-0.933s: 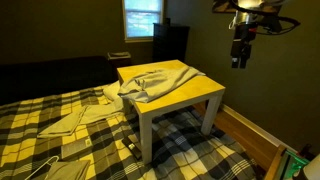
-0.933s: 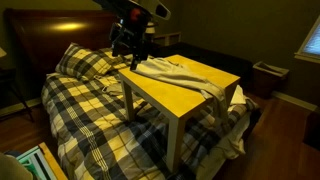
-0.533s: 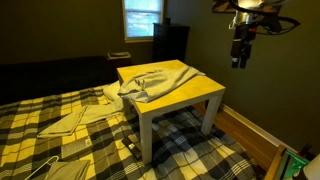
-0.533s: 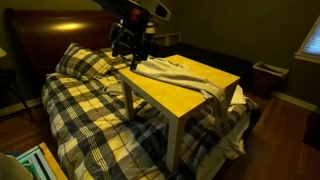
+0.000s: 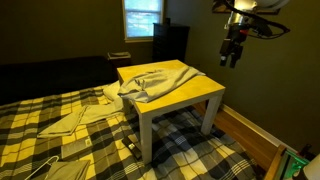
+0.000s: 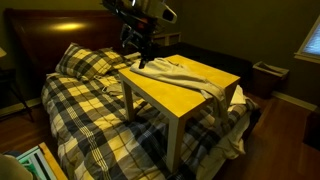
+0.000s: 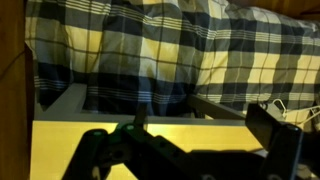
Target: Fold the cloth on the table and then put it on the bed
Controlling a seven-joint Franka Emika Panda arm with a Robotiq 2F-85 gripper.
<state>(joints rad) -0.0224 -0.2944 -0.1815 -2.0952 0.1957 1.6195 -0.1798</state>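
Observation:
I can see the cloth's narrow end (image 5: 196,72) uncovered near the table's edge, and my gripper is open. I should keep going toward that end until my fingers close around it.
A pale crumpled cloth (image 5: 150,82) lies on the far half of the yellow table (image 5: 197,97) and hangs over its edge; it also shows in an exterior view (image 6: 178,70) on the table (image 6: 205,97). The table stands on the plaid bed (image 5: 190,135), seen in both exterior views (image 6: 85,100). My gripper (image 5: 232,55) hangs in the air above and beside the table, apart from the cloth, near the table's corner (image 6: 140,55). In the wrist view the gripper (image 7: 185,142) is open and empty over the yellow tabletop (image 7: 60,145).
Folded cloths (image 5: 65,122) and a wire hanger (image 5: 40,166) lie on the bed. A wooden headboard (image 6: 50,30) and pillow (image 6: 80,62) are behind. A green box (image 6: 25,165) sits by the bed's edge. A bin (image 6: 268,78) stands on the floor.
My gripper has shifted a little toward the table and tilted. The cloth and table have not moved.

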